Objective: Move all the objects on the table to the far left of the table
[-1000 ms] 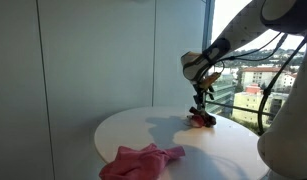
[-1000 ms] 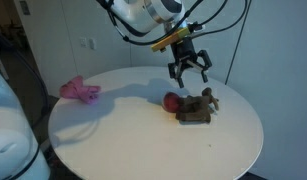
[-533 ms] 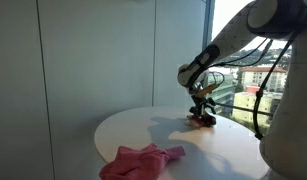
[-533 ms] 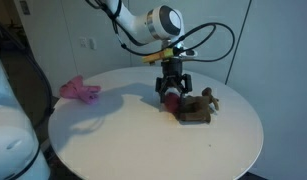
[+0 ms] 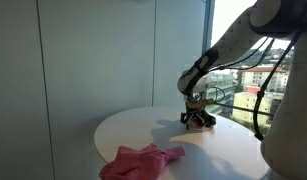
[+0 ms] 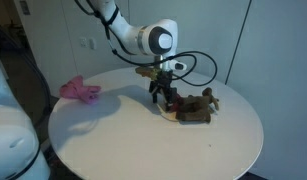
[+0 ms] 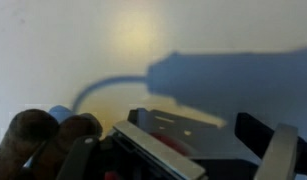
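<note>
The red object [image 7: 179, 141] is mostly under one finger of my gripper. Next, I lift clear, turn, and then lower my fingers around the red object's top [image 6: 175, 102].
A small red object [image 6: 171, 101] lies on the round white table [image 6: 113, 140] beside a brown plush toy [image 6: 199, 105]. A pink cloth [image 6: 80, 90] lies far across the table; it also shows in an exterior view [image 5: 143, 160]. My gripper [image 6: 163, 97] is low over the table at the red object, jaws apart; it also shows in an exterior view [image 5: 194, 115]. In the wrist view the gripper [image 7: 208, 160] has its dark fingers spread, with a bit of red [image 7: 171, 143] between them and the brown plush [image 7: 33, 140] to the left. The red object is mostly hidden by the fingers.
The table's edge [image 5: 108, 145] curves near the pink cloth. A glass wall and window frame [image 5: 208, 40] stand behind the table. The arm's cables [image 6: 198, 65] loop above the brown plush.
My gripper has come down from above the brown plush and shifted toward the red object, now sitting low at the table surface around it.
</note>
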Action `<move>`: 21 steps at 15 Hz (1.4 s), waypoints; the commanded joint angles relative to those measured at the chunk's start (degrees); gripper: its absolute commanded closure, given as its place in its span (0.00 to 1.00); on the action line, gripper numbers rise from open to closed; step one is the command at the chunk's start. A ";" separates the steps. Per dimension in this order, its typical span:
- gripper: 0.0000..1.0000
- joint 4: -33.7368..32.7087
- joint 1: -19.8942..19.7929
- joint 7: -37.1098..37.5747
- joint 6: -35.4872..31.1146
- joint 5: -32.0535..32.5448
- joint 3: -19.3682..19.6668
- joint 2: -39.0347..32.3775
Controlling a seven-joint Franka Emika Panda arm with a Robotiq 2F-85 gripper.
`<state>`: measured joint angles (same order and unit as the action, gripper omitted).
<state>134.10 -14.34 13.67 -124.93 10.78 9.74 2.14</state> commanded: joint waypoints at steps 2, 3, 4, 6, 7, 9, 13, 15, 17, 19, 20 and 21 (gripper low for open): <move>0.34 9.35 1.30 4.02 -16.37 2.54 -0.12 6.39; 0.41 10.83 1.20 4.75 -19.77 2.96 -0.28 7.23; 0.50 12.17 0.89 5.50 -22.95 4.60 -0.55 8.14; 0.63 14.36 -0.30 7.47 -28.99 9.43 -1.39 9.51; 0.72 15.01 -1.23 9.68 -31.90 12.65 -2.03 9.80; 0.85 14.32 -2.78 14.43 -31.20 15.98 -3.40 10.00; 0.99 10.12 -0.87 11.65 -25.35 8.22 -3.03 12.06; 0.73 7.13 -2.56 14.60 -25.13 9.90 -4.10 12.74; 0.65 3.87 -4.41 16.44 -23.73 14.18 -5.34 12.61; 0.49 0.74 -8.27 21.34 -22.26 25.49 -7.53 12.09; 0.42 -0.48 -9.03 22.99 -19.45 29.60 -8.17 12.09; 0.36 -1.76 -9.01 24.30 -16.29 33.07 -8.18 11.83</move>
<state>136.28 -21.06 33.49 -147.50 34.94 3.68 14.30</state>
